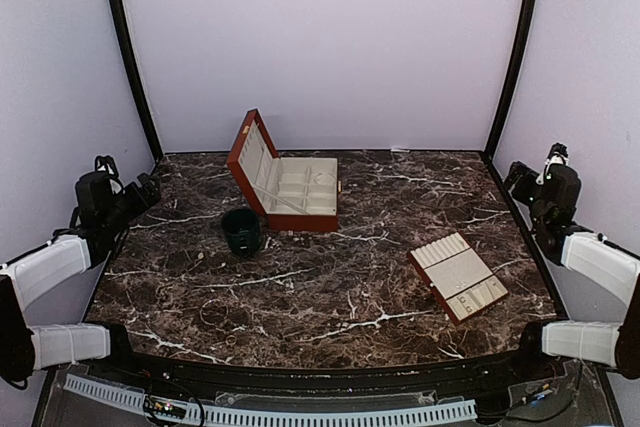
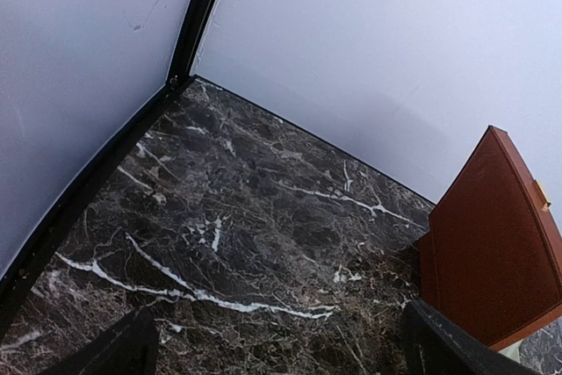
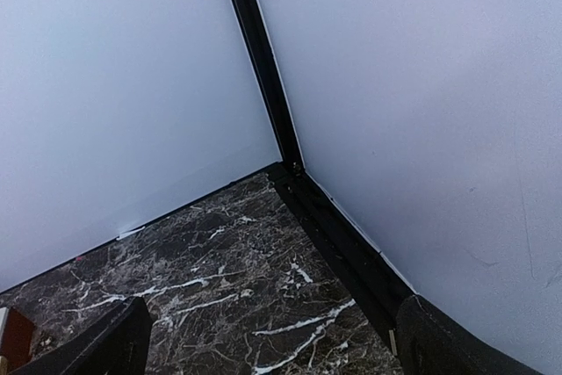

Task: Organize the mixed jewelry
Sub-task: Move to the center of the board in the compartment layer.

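The slotted tray's long red-brown edge [image 1: 433, 289] is clear of the box and cup. My open right gripper should keep going toward that edge [image 1: 423, 274] until its fingers are on both sides of it.
The mixed jewelry is too small to make out for certain. A few pale specks show on the near end of the flat cream slotted tray [image 1: 457, 275], and a thin pale strand lies in the open red-brown box [image 1: 300, 192]. A dark green cup [image 1: 241, 230] stands just left of the box's front. My left gripper [image 1: 145, 190] hangs open at the table's far left, well away from the cup. In the left wrist view its fingers [image 2: 132, 349] frame bare marble, with the box lid [image 2: 492, 234] to the right. My right gripper [image 1: 518, 177] is open at the far right, its fingertips [image 3: 457, 344] over the back corner.
The marble table [image 1: 330, 297] is closed in by pale walls with black corner posts [image 1: 128, 47] at the back left and right. A black rail runs along the right edge [image 3: 351, 252]. A sliver of the red-brown box [image 3: 12, 335] shows at the right wrist view's left edge.
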Robot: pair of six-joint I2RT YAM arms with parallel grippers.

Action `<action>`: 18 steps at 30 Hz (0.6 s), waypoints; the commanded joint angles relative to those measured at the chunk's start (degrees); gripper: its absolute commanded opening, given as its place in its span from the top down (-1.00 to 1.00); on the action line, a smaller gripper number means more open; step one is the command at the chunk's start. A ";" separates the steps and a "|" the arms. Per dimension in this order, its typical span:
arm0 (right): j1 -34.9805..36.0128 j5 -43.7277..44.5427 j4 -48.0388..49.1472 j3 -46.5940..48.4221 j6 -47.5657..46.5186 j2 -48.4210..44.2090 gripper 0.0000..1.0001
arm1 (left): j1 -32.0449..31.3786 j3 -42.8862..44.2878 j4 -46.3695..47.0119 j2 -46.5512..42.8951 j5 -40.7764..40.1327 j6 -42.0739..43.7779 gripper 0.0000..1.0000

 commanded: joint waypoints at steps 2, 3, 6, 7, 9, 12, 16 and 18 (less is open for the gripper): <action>-0.05 -0.49 -1.30 1.79 -1.42 -0.18 -0.97 | -0.08 -0.12 -1.77 -0.65 -0.70 -3.58 -0.98; -0.03 -0.65 -1.32 1.81 -1.58 -0.25 -0.97 | -0.07 -0.13 -1.95 -0.69 -0.89 -4.03 -0.97; 0.02 -2.55 -1.14 1.75 -2.26 -0.32 -0.97 | -0.04 -0.48 -2.48 -1.31 -1.74 -6.22 -0.98; -0.02 -3.54 -1.11 1.78 -2.57 -0.18 -0.97 | -0.01 -0.69 -2.59 -1.68 -1.91 -6.67 -0.97; 0.00 -5.83 -1.12 1.91 -3.00 0.06 -0.97 | 0.03 -0.57 -3.67 -2.54 -2.20 -7.14 -0.97; -0.01 -8.47 -3.05 3.38 -3.36 0.67 -0.97 | 0.13 0.77 -7.42 -4.66 -1.60 -7.17 -0.98; 0.30 -16.26 -9.05 7.15 -2.76 2.22 -0.92 | 0.01 4.58 -13.37 -7.57 3.95 -2.30 -0.97; 0.89 -20.82 -10.80 8.11 -2.57 3.56 -0.87 | 0.03 7.20 -17.91 -7.98 5.74 -0.06 -0.98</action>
